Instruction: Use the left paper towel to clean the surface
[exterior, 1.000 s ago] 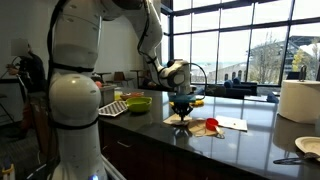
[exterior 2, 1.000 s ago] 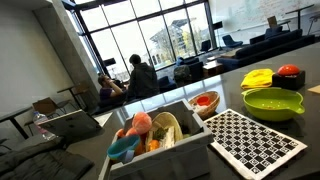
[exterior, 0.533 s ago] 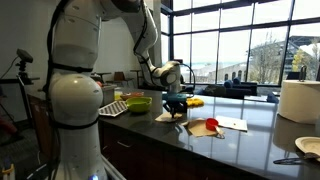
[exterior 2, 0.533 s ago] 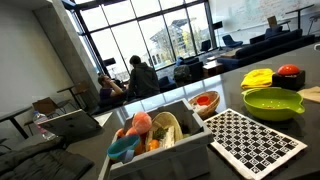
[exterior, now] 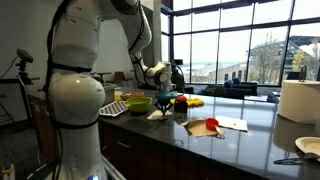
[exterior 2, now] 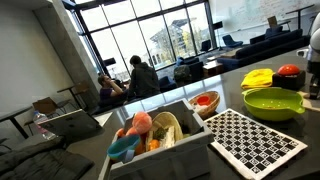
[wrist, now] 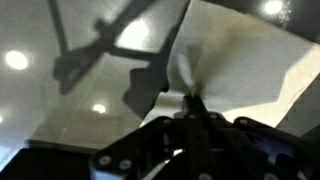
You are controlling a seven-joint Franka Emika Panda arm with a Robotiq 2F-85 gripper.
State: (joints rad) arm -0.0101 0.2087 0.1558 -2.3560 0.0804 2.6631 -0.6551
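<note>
The beige paper towel in my gripper is near the green bowl (exterior 2: 272,103). I should wipe the beige paper towel back over the counter toward the second paper towel (exterior: 201,128).
My gripper (exterior: 163,103) is shut on a beige paper towel (exterior: 160,113) and presses it on the dark glossy counter (exterior: 200,145), just right of the green bowl. In the wrist view the closed fingers (wrist: 192,103) pinch a bunched fold of the paper towel (wrist: 240,60), which spreads flat over the counter (wrist: 60,90). A second paper towel (exterior: 232,124) lies flat further right on the counter, beside a red object (exterior: 210,127). In an exterior view only the gripper's edge shows at the right border (exterior 2: 314,40).
A green bowl (exterior: 139,103) (exterior 2: 272,102) and a checkered mat (exterior: 113,108) (exterior 2: 255,140) lie on the counter. A bin with toys (exterior 2: 155,135), a red bowl (exterior 2: 204,100), a yellow cloth (exterior 2: 258,77) and a red-black object (exterior 2: 290,75) stand nearby. A paper roll (exterior: 298,100) and a plate (exterior: 308,147) sit far right.
My gripper has slid the paper towel leftwards along the counter, closer to the green bowl. Its edge has come into view in an exterior view.
</note>
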